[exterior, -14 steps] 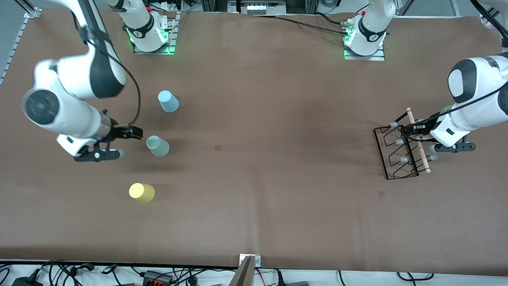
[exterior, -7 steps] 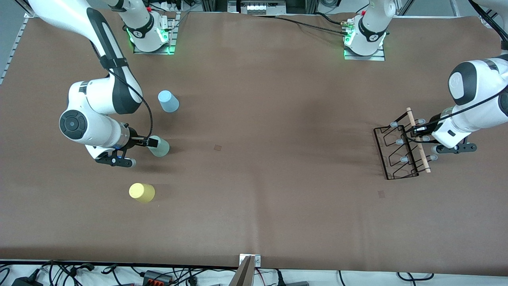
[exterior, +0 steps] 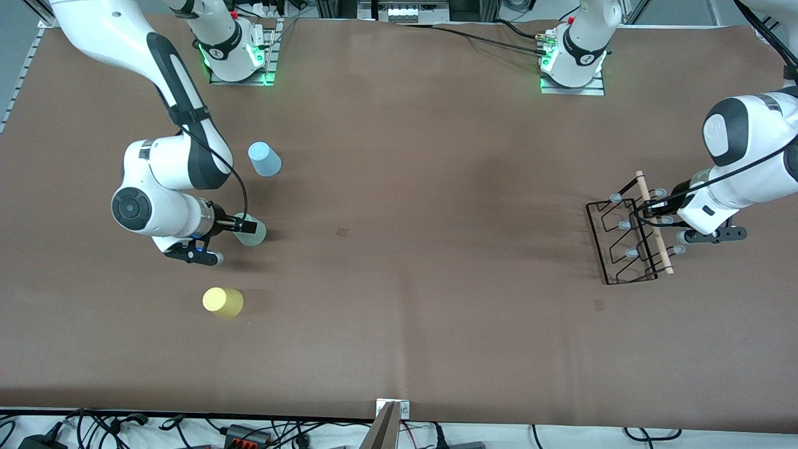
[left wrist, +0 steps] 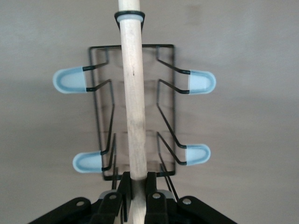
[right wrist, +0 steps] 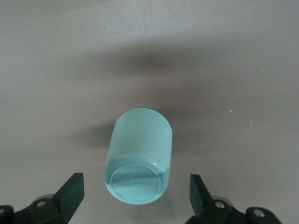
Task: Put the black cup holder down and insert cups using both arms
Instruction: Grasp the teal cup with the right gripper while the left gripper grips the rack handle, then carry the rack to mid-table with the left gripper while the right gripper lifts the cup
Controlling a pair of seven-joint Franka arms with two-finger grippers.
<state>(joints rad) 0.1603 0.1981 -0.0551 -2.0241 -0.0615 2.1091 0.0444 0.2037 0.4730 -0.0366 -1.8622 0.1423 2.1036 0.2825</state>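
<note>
The black cup holder [exterior: 619,247] is far away from the grey-green cup, so the robot's left gripper should put the cup holder down in the middle of the table [exterior: 404,232] before the right gripper brings the cup over.
The black cup holder [exterior: 623,243] is at the left arm's end of the table, with its wooden rod [exterior: 653,221] on top. My left gripper [exterior: 648,213] is shut on that rod [left wrist: 133,93]; the fingers [left wrist: 122,186] clamp it near its middle, and my left gripper [left wrist: 136,181] has the pale pegs spread below it. My right gripper [exterior: 245,223] is open with a finger [right wrist: 72,189] on each side of the grey-green cup [right wrist: 139,156], not touching it. In the right wrist view my right gripper [right wrist: 135,186] is over the cup's base. This cup [exterior: 250,232] sits between the blue cup [exterior: 265,159] and the yellow cup [exterior: 223,302].
The brown table [exterior: 424,187] stretches between the cups and the rack. Both arm bases [exterior: 234,53] stand along the edge farthest from the front camera. Cables lie off the table edge nearest the camera.
My right arm swung in and came down over the grey-green cup, its open fingers now on either side of it. My left gripper came down a little and closed on the rod.
</note>
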